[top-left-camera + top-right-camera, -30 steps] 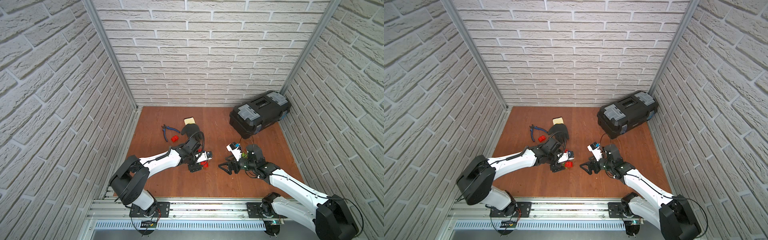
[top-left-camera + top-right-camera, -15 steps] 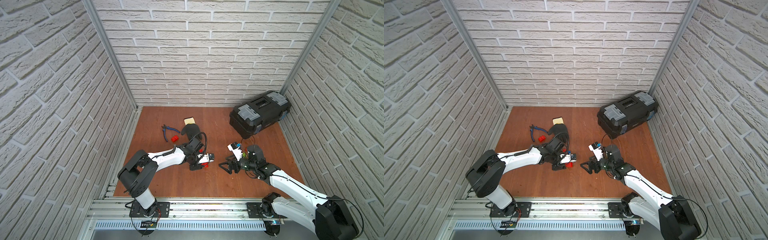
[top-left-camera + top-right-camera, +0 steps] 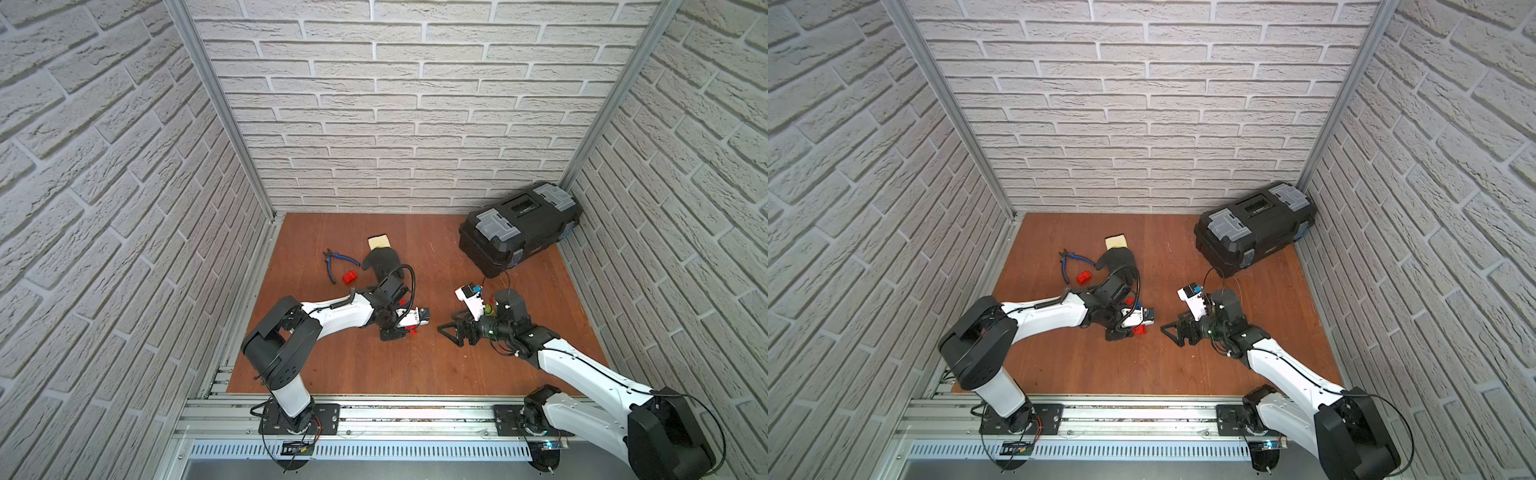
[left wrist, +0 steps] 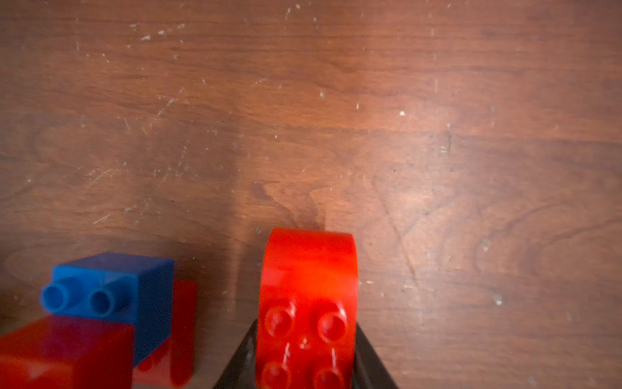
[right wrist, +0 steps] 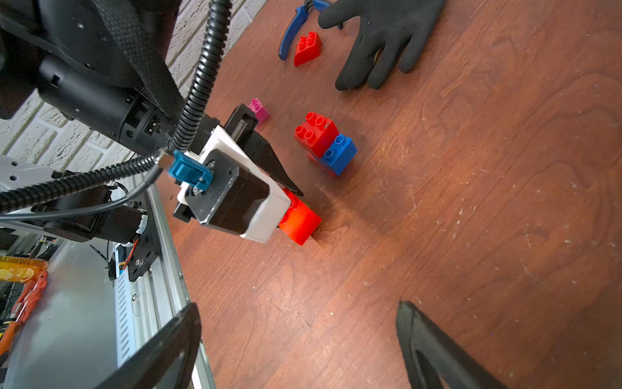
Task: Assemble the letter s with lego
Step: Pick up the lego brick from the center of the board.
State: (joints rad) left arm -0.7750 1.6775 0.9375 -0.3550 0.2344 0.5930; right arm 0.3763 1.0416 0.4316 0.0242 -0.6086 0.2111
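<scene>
The small stack (image 5: pixel 316 133) is standing free while my left gripper holds the rounded red brick. My right gripper should first steady the stack by its blue brick (image 5: pixel 341 155).
My left gripper (image 4: pixel 306 352) is shut on a red lego brick with a rounded end (image 4: pixel 307 286), held low over the wooden floor; the same brick (image 5: pixel 299 219) shows in the right wrist view and in both top views (image 3: pixel 412 329) (image 3: pixel 1139 329). Beside it stands a small stack, a blue brick (image 5: pixel 338 153) (image 4: pixel 111 289) against a red brick (image 5: pixel 316 133). A pink brick (image 5: pixel 258 109) lies behind the left gripper. A sloped red brick (image 5: pixel 308 47) (image 3: pixel 350 276) sits farther back. My right gripper (image 5: pixel 299 336) (image 3: pixel 451 332) stands open and empty, facing the left one.
A black glove (image 3: pixel 382 259) and blue-handled pliers (image 3: pixel 336 264) lie at the back left beside a yellow pad (image 3: pixel 379 242). A black toolbox (image 3: pixel 519 226) fills the back right corner. Brick walls close three sides; a metal rail (image 3: pixel 374 409) runs along the front.
The left gripper's jaws have closed onto the rounded red brick, and the left arm has shifted a little. The right arm has stayed put.
</scene>
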